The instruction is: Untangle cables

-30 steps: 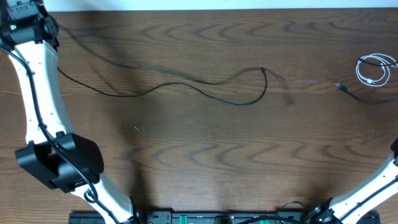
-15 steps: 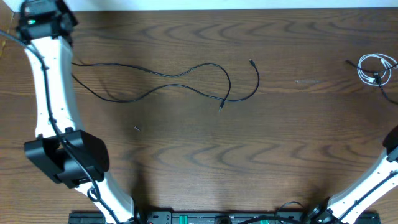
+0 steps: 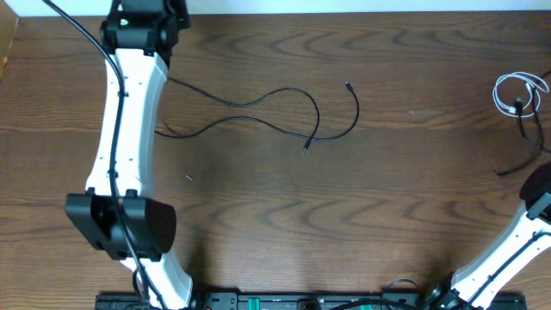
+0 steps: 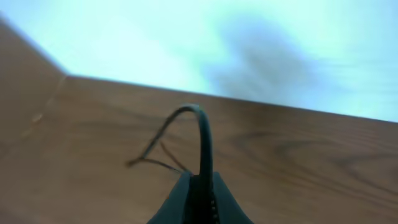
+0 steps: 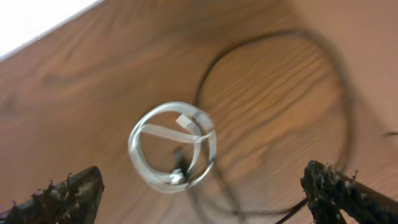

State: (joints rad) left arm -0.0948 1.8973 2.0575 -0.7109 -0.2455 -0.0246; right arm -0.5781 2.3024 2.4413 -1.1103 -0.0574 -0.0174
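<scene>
My left gripper should put its held part of the cable down in the middle of the table before my right gripper takes the cable's crossing, because parts of the black cable cross near its plug ends.
A long black cable snakes across the table's middle, both plug ends lying free. Its left part runs up under my left arm at the far edge. In the left wrist view my left gripper is shut on this black cable, which arcs up out of the jaws. A small white coiled cable lies at the far right, with a second black cable trailing beside it. My right gripper hovers wide open over the white coil, holding nothing. A blurred black loop curves around the coil.
The dark wooden table ends at a pale strip along its far edge. My right arm comes in from the lower right corner. The arm bases stand along the near edge.
My left arm has swung right along the far edge, dragging the black cable's left part with it. My right gripper has opened, and the second black cable now lies slack by the white coil.
</scene>
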